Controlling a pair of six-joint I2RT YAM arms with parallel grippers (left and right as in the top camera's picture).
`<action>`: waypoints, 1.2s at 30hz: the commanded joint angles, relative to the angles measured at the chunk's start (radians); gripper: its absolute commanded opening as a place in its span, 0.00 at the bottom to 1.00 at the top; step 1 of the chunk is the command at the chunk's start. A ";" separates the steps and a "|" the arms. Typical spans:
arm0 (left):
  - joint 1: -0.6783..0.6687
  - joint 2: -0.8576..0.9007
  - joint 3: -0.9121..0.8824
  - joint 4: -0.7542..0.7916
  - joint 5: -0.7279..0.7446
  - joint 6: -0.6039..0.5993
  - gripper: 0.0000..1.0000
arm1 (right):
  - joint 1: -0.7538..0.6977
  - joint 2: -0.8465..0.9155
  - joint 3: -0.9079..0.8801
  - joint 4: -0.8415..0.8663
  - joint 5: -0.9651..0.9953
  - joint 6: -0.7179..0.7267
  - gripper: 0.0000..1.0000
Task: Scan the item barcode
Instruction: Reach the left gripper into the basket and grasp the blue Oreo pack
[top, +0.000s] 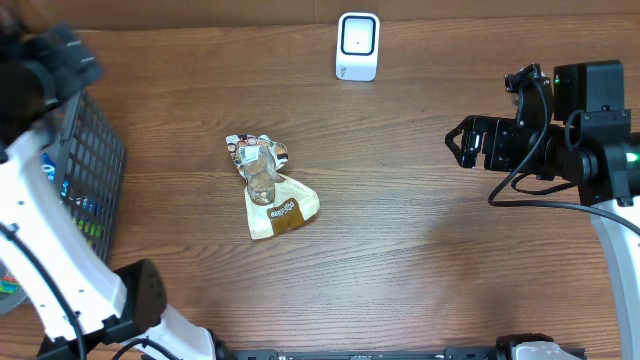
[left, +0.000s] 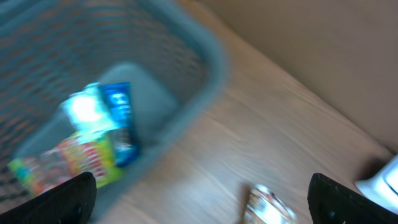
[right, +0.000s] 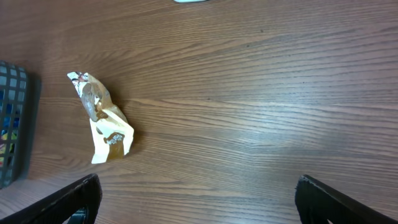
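The left gripper's open fingers are in line with the blue packet's narrow width (left: 121, 115), so the robot should keep moving them down into the basket (left: 152, 96) until they are on both sides of the packet and close.
The item, a crumpled cream and brown snack bag (top: 268, 185) with a clear, shiny top, lies flat on the wooden table near the middle. The right wrist view has the bag (right: 106, 121) at left; it is a blur (left: 267, 205) in the left wrist view. A white barcode scanner (top: 357, 45) stands at the table's far edge. My left gripper (top: 58, 55) hovers over the basket at far left, open and empty (left: 202, 208). Well right of the bag, my right gripper (top: 456, 143) is open and empty over bare wood (right: 202, 205).
A dark mesh basket (top: 95, 170) sits at the table's left edge, its rim (left: 205, 50) below the left wrist camera. Inside it are colourful packets (left: 93, 155). The white scanner (left: 380, 180) shows at that view's right edge.
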 joint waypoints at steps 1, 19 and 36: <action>0.113 0.012 -0.054 -0.006 -0.049 -0.041 1.00 | 0.005 -0.002 0.025 -0.004 -0.008 -0.008 1.00; 0.321 0.045 -0.818 0.457 -0.056 0.011 0.96 | 0.005 -0.002 0.025 0.000 -0.008 -0.008 1.00; 0.320 0.045 -1.371 0.990 -0.003 0.030 0.88 | 0.005 -0.002 0.025 -0.001 -0.009 -0.007 1.00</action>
